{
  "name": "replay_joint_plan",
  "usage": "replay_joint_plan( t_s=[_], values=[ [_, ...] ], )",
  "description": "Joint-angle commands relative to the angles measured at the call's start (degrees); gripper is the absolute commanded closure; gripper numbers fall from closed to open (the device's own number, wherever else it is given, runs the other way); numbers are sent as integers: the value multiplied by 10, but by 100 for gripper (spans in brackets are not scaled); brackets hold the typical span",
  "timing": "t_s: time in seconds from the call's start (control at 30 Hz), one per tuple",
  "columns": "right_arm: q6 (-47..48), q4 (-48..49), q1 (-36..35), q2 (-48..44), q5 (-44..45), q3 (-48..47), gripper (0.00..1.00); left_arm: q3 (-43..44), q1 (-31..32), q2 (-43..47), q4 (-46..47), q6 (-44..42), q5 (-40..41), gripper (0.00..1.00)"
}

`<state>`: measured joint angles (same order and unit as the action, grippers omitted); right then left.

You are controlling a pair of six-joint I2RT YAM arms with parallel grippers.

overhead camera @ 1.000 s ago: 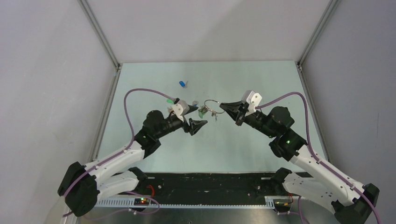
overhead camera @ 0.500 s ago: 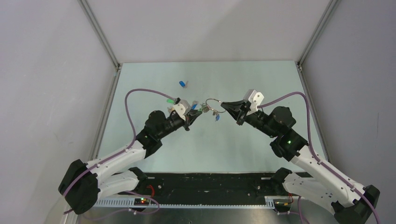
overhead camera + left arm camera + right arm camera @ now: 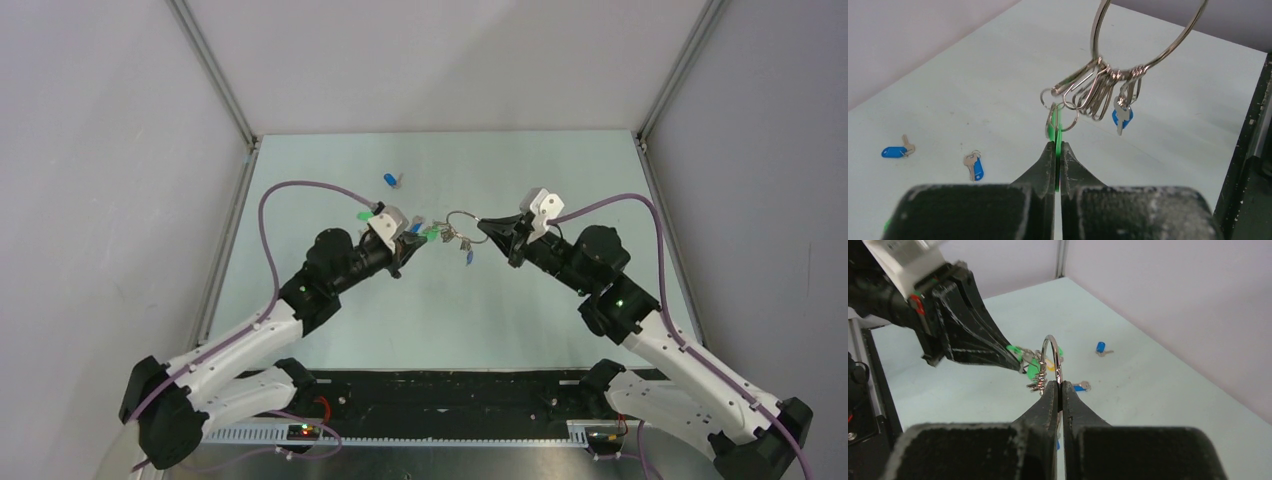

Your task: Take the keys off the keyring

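My right gripper is holding the keyring wire away from the clip that catches the green-capped key's ring (image 3: 1077,117), so it should open and move to that clip (image 3: 1074,79).
The keyring (image 3: 1182,41) hangs in the air between my two arms, with the keys (image 3: 1096,93) bunched on small rings at its low side. My right gripper (image 3: 1058,385) is shut on the keyring (image 3: 1053,356) wire. Two green-capped keys (image 3: 1052,131) hang from the bunch, and my left gripper (image 3: 1057,146) is shut on the green head of one. A blue-capped key (image 3: 1122,116) dangles free from the bunch. From above, the left gripper (image 3: 421,238) and right gripper (image 3: 484,226) face each other across the keyring (image 3: 461,221).
Loose on the table lie a blue-capped key (image 3: 391,180) behind the arms, another blue-capped key (image 3: 973,166) nearer the left gripper, and a green-capped key (image 3: 364,215) beside the left wrist. Grey walls close the table on three sides.
My left gripper, already at the bunch, went from open to shut on the green-capped key and moved slightly up and left. The right gripper kept its hold on the ring, shifting slightly right.
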<state>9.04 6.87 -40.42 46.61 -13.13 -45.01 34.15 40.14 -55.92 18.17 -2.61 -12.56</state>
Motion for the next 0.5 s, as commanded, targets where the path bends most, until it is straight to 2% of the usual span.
replay_joint_plan(
  t_s=[0.0,0.07,0.1,0.13,0.23,0.47],
  values=[
    [-2,-5,6,19,27,-29,100,96,-1,8,-154,-24,-2,100],
    [-1,-12,7,33,22,-28,100,138,0,-9,-224,-31,-16,100],
    [-1,-17,7,37,15,-28,96,161,0,-12,-263,-35,-21,100],
    [0,-19,7,44,10,-28,85,171,-1,-17,-279,-38,-24,100],
    [5,-30,5,56,-14,-28,66,220,-2,-21,-353,-66,-36,100],
    [19,30,0,52,-78,1,63,322,-1,-51,-505,-137,-61,100]
  ],
)
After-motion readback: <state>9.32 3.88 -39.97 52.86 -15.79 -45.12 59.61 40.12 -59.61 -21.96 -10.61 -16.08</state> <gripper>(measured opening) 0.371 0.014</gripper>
